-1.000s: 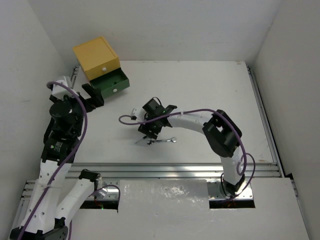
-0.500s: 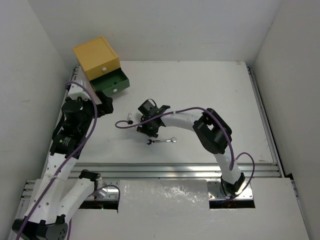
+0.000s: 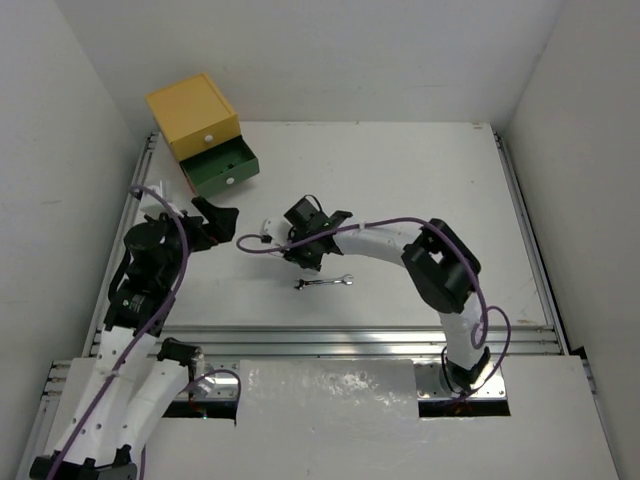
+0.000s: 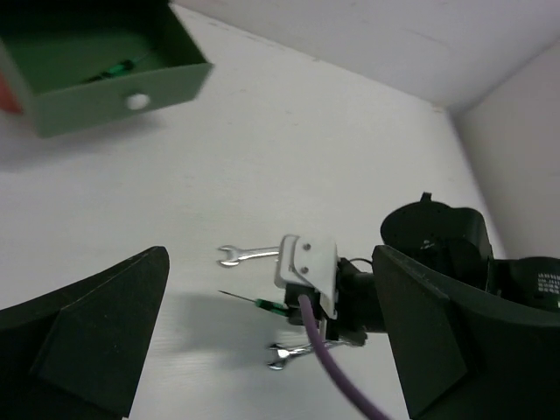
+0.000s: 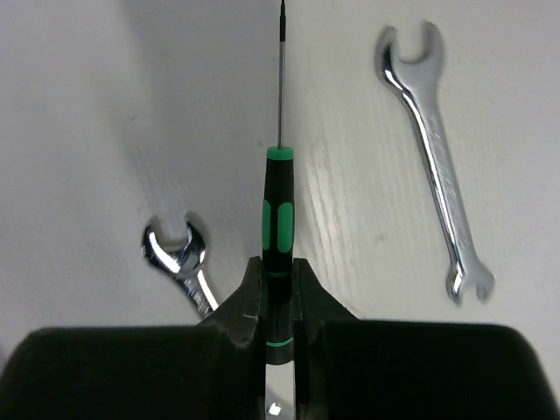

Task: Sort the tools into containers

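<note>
The green drawer (image 3: 222,166) is on my left gripper's side and far from my right gripper, so my left gripper should take over the screwdriver (image 5: 279,210) and place it inside.
My right gripper (image 5: 278,267) is shut on the black-and-green handle of a thin screwdriver (image 5: 278,210), whose shaft points away from me over the table. One silver wrench (image 5: 435,149) lies to its right and another wrench (image 5: 179,254) to its left. From above, my right gripper (image 3: 300,245) sits mid-table with one wrench (image 3: 322,283) just in front of it. The green drawer (image 3: 222,168) stands pulled out under the yellow drawer (image 3: 192,115). A green screwdriver (image 4: 118,66) lies inside the green drawer (image 4: 166,83). My left gripper (image 3: 222,218) hangs open, holding nothing, left of the right one.
A purple cable (image 4: 328,376) runs from the right wrist across the left wrist view. White walls close in the table on the left, back and right. A metal rail (image 3: 350,340) runs along the near edge.
My right gripper has closed on the green screwdriver. My left arm has swung forward and right, toward the middle of the table, still open.
</note>
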Robot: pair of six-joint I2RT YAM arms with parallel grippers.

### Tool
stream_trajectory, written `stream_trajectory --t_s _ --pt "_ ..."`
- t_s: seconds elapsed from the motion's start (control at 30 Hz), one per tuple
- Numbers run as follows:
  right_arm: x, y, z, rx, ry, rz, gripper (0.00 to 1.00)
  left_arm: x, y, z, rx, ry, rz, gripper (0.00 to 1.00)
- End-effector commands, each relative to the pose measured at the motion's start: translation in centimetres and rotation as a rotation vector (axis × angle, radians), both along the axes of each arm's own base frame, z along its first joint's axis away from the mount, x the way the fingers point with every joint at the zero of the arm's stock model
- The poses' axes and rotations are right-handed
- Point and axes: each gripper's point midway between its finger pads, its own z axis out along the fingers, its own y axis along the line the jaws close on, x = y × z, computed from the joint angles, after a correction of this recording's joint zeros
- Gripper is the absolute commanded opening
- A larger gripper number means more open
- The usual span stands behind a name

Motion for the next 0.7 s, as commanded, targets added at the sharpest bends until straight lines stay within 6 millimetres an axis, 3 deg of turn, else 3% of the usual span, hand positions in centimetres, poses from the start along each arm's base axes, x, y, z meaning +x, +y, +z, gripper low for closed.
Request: stream_trajectory --t_s 0.0,0.03,0.07,0.1,0.13,0.23,0.3,0.5,0.6,0.63,0.67 --pt "1.3 1.5 9.1 0.23 -0.096 -0.089 0.0 -1.1 -3.8 2.9 -0.219 -0.131 -0.172 0.99" --pt "1.0 1.5 10.0 0.272 -0.071 -0.114 0.0 -1.3 -4.7 1.7 -0.305 -0.109 -0.204 1.0" --pt "-0.4 1.8 11.9 0.36 -0.017 -0.099 0.0 -1.5 -5.5 1.8 -0.351 -0.123 -0.248 1.0" --pt "-0.2 2.0 13.6 0.472 0.044 -0.187 0.0 -1.5 -6.2 3.1 -0.398 -0.187 -0.297 0.99" --pt "-0.6 2.0 14.7 0.549 0.089 -0.226 0.0 -1.6 -7.3 2.5 -0.431 -0.162 -0.357 0.99" --pt "-2.6 2.4 18.6 0.757 0.183 -0.241 0.0 -0.9 -8.5 1.5 -0.51 -0.117 -0.405 0.92" --pt "-3.9 2.7 20.8 0.829 0.211 -0.202 0.0 -0.6 -8.8 2.2 -0.52 -0.146 -0.424 0.92" --pt "-4.9 3.2 23.8 0.895 0.243 -0.151 0.0 -0.1 -11.0 2.8 -0.525 -0.168 -0.539 0.88" --pt "-5.3 3.4 24.8 0.922 0.254 -0.133 0.0 0.2 -11.9 2.8 -0.533 -0.162 -0.563 0.78" --pt "-5.4 3.4 25.2 0.929 0.253 -0.125 0.0 0.4 -12.3 2.5 -0.535 -0.144 -0.573 0.62" --pt "-5.4 3.4 25.7 0.938 0.249 -0.121 0.0 0.5 -12.6 2.3 -0.533 -0.135 -0.577 0.55"
